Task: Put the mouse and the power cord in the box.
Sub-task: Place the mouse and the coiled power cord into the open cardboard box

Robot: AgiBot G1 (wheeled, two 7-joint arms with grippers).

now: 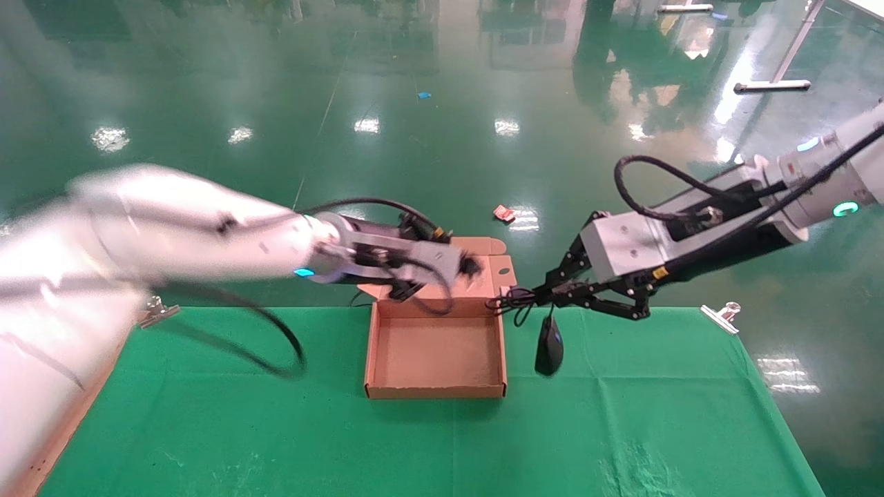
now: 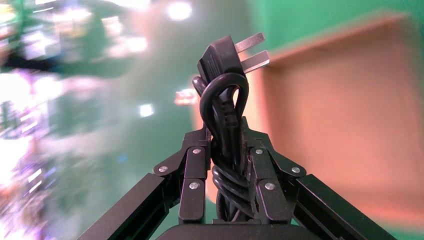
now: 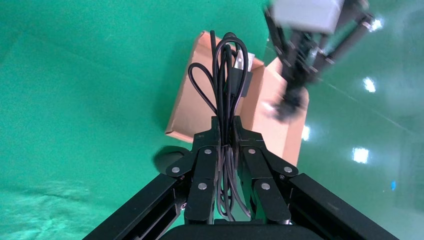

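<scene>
I should lower the power cord into the box with my left gripper next and let go of it there, with the box's bottom (image 1: 435,352) clear and the mouse hanging (image 1: 548,346) outside the box's side.
The box (image 1: 435,390) lies open in the middle of the green table, its lid (image 1: 494,266) standing up at the back. My left gripper (image 1: 464,270) is over the box's back edge, shut on the bundled power cord (image 2: 226,120). The cord's plug (image 2: 225,56) sticks out past the fingertips. My right gripper (image 1: 545,297) hovers just right of the box, shut on the coiled wire (image 3: 227,75) of the mouse. The mouse (image 1: 549,351) hangs below it beside the box's right wall. Whether it touches the cloth I cannot tell.
Metal clips (image 1: 157,308) (image 1: 722,314) pin the green cloth (image 1: 621,428) at the table's back corners. My left arm's thick cable (image 1: 276,345) loops over the table left of the box. A small red item (image 1: 504,213) lies on the floor behind.
</scene>
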